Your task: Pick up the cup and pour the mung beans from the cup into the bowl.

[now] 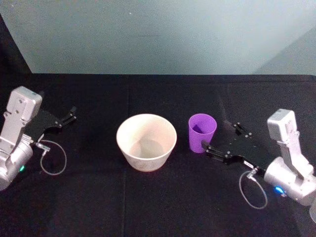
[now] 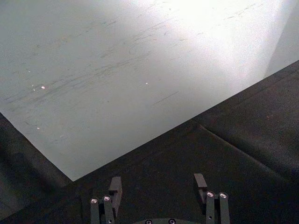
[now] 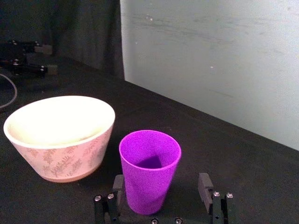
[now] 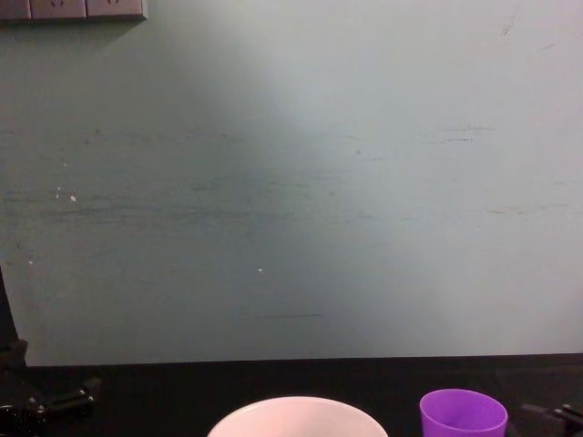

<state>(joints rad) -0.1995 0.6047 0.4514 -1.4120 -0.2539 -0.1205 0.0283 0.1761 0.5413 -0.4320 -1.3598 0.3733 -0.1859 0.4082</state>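
Observation:
The empty inside of the purple cup can be seen deep below the cup's rim, so the hidden mung beans will pour out only when I tip the cup almost sideways.
The purple cup stands upright on the black table, just right of the wide pale bowl. My right gripper is at the cup's right side, open. In the right wrist view the cup sits between the two fingertips, right up against the left one with a gap only on the right, and the bowl is close beside it. The cup's inside looks dark, and I cannot make out the mung beans. My left gripper rests open at the table's left, away from both; its left wrist view shows nothing between the fingers.
A black cloth covers the table, and a pale green wall stands right behind it. A loose cable loop lies by each arm, on the left and on the right. The bowl's rim and the cup show low in the chest view.

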